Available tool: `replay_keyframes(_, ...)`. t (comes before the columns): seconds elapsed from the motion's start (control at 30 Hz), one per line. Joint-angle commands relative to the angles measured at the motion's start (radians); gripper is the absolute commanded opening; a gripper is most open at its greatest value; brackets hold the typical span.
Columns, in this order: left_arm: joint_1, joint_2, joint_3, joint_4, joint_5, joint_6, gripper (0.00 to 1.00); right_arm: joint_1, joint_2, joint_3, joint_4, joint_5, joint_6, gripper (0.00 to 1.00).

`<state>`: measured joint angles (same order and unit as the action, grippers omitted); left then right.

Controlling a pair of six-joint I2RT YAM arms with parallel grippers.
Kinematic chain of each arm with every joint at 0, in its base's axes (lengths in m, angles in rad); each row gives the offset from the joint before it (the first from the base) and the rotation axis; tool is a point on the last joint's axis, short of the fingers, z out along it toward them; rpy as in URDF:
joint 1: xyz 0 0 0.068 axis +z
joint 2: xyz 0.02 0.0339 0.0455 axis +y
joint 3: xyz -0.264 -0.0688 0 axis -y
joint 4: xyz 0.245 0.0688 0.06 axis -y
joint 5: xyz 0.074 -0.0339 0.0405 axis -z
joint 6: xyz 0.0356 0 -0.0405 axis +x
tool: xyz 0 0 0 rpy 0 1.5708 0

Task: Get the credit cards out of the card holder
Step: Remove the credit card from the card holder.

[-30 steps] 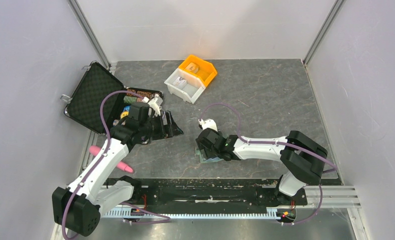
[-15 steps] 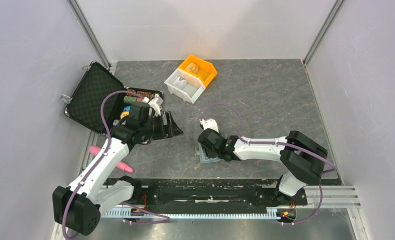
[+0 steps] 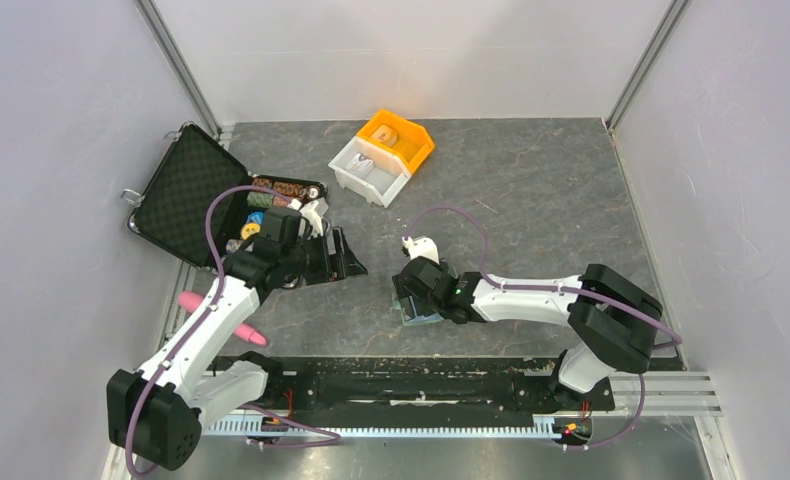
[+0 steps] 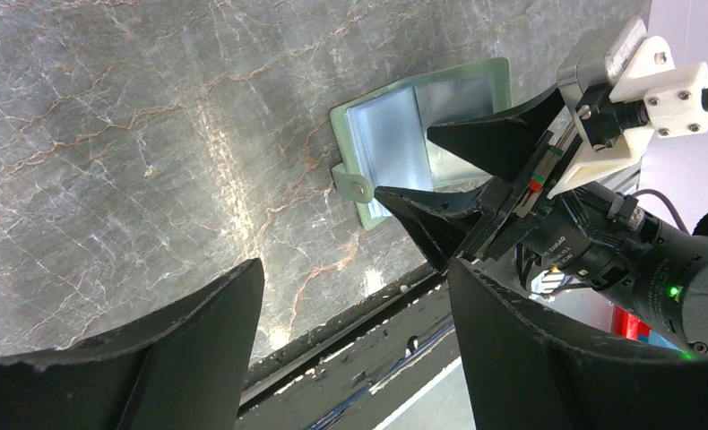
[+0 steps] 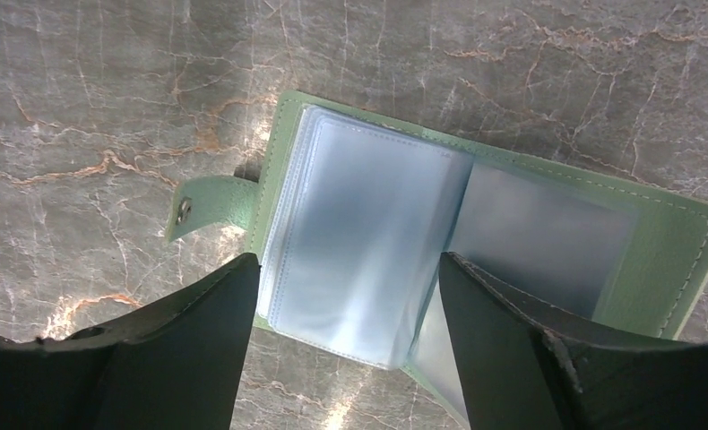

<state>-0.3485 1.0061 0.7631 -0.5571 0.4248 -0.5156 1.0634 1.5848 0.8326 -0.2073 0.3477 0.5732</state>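
Milky pockets [image 5: 368,233] cover the card holder's snap-tab half, so my right gripper should pinch the upper pockets [image 5: 289,237] and flip them over the spine to show a credit card.
The card holder [image 5: 664,242] is a pale sage-green bifold lying open on the table, its clear pockets [image 5: 368,242] up and its snap tab [image 5: 198,206] at the left. The pockets look milky blue-white, and I cannot make out any credit card in them. My right gripper [image 5: 346,260] is open just above the holder, one finger over each side of the pocket stack; it holds nothing. The holder also shows in the top view [image 3: 409,319] and the left wrist view [image 4: 422,112]. My left gripper [image 4: 355,269] is open and empty, left of the holder in the top view [image 3: 346,258].
A big black foam-lined case [image 3: 186,195] lies open at the back left with poker chips [image 3: 271,188] in it. An orange bin [image 3: 399,138] and a white bin [image 3: 369,172] stand at the back. A pink object [image 3: 248,335] lies near the left arm. The table's front rail [image 4: 350,327] is close below.
My left gripper has drifted slightly right, towards the holder. My right gripper has shifted a little over the holder. The holder has not moved.
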Motion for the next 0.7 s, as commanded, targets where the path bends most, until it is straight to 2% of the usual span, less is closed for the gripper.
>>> replay_keyframes(0.0,0.000,-0.015,-0.004,-0.004,0.028,0.015,0.81,0.008,-0.005,0.017,-0.017,0.014,0.017,0.77)
replay_keyframes(0.37,0.001,-0.036,-0.015,-0.007,0.020,0.014,0.81,0.029,0.053,0.039,-0.028,0.041,0.010,0.74)
replay_keyframes(0.67,0.000,-0.024,-0.016,-0.006,0.024,0.014,0.81,0.032,0.019,0.035,-0.013,0.041,0.013,0.55)
